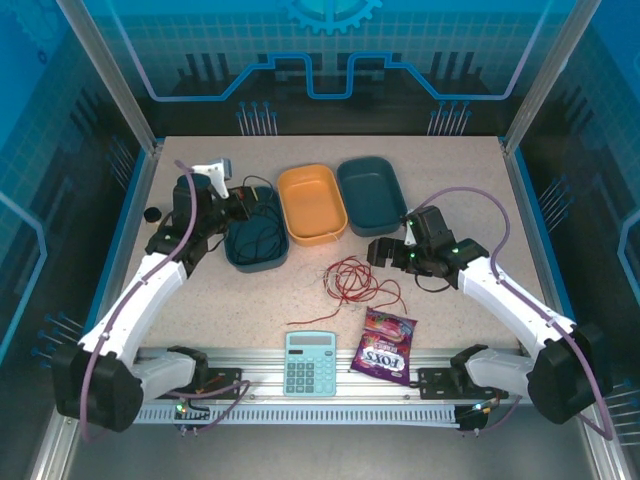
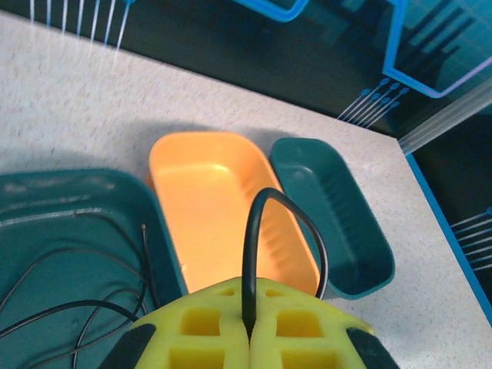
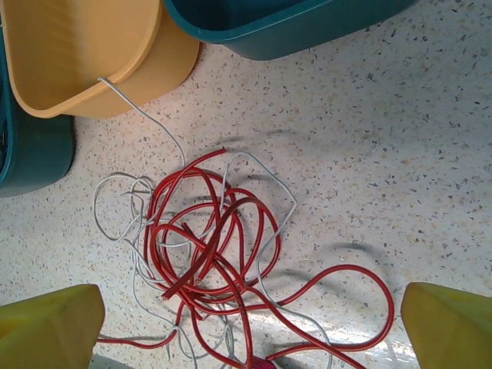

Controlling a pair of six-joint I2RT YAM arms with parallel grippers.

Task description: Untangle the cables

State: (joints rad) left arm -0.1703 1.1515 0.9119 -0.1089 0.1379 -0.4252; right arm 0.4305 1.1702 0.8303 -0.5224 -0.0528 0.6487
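The black cable's coil is in the teal tray, clear of the red cable. My left gripper should keep lowering the held loop and let it go there.
My left gripper is shut on the black cable, which arches up out of the yellow pads. The rest of that cable lies coiled in the left teal tray. From above, the left gripper hovers over this tray's far end. The red cable and the white cable lie tangled together on the table. My right gripper hangs open over them, one yellow finger on each side. One white end reaches the orange tray's rim. In the top view the red tangle sits left of the right gripper.
An orange tray and a second teal tray stand side by side behind the tangle. A calculator and a candy bag lie near the front rail. A black cap sits far left.
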